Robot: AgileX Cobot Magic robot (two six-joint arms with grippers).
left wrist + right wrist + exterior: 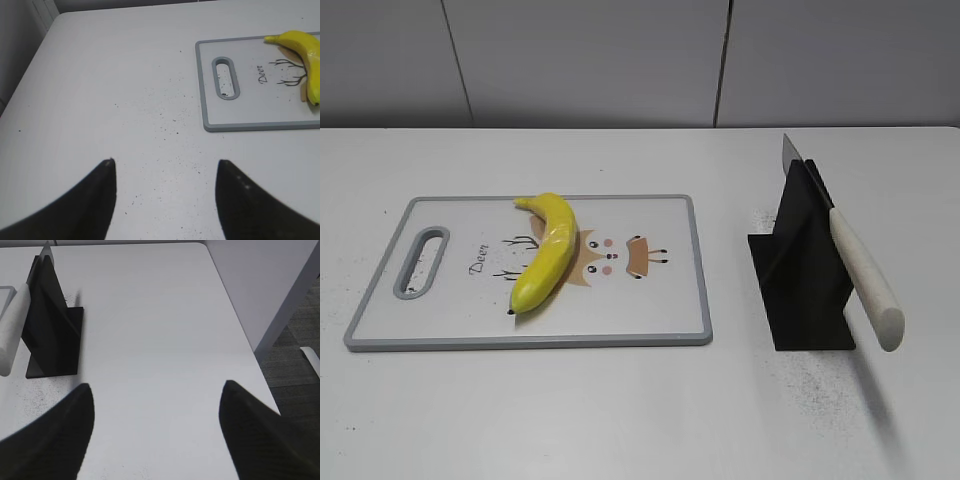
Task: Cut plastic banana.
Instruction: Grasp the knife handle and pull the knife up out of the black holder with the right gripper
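Note:
I expect the knife to come free and the stand to stay in place when I lift the white handle [866, 280], because the knife sits in the stand's open top [810, 170].
The plastic banana [548, 250] is yellow and curved and lies on a white cutting board [650, 310] with a grey rim and a deer picture. It also shows at the right edge of the left wrist view [304, 55]. A knife with a white handle [865, 275] rests slanted in a black stand [802, 270], and shows in the right wrist view [12, 327]. My left gripper [165, 165] is open and empty over bare table left of the board. My right gripper [157, 387] is open and empty, right of the stand. Neither gripper shows in the exterior view.
The white table [620, 410] has dark specks near the stand and left of the board. The board has a handle slot [225, 78] at its left end. The table's right edge and the floor [295, 345] show in the right wrist view.

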